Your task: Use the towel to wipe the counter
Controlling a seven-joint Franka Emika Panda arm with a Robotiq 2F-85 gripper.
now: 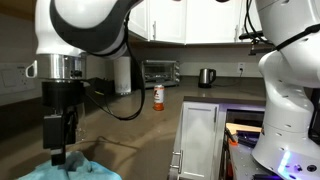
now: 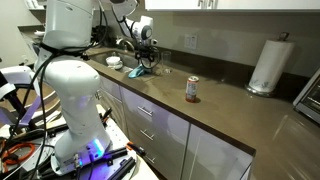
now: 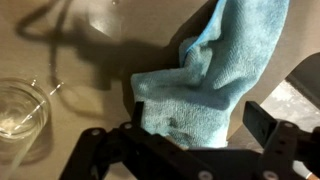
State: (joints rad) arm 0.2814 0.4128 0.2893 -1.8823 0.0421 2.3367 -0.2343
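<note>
The light blue towel's near end (image 3: 198, 128) is between my open fingers, so my gripper should carry on going down until its fingers are on both sides of the crumpled folds (image 3: 190, 105) and then close.
A light blue towel (image 3: 205, 80) lies crumpled on the brown counter (image 3: 80, 70). It also shows in both exterior views (image 1: 75, 170) (image 2: 141, 70). My gripper (image 3: 198, 122) is directly over it with one finger on each side of the towel's near end. The left finger is beside the cloth; a strip of counter shows between the cloth and the right finger. The jaws are open. In both exterior views the gripper (image 1: 60, 152) (image 2: 147, 57) points down at the towel.
A small glass stands beside the towel; it shows as a clear glass in an exterior view (image 2: 113, 62). A red can (image 2: 192, 89) (image 1: 157, 96), a paper towel roll (image 2: 268, 66), a toaster oven (image 1: 160, 72) and a kettle (image 1: 206, 77) stand farther along.
</note>
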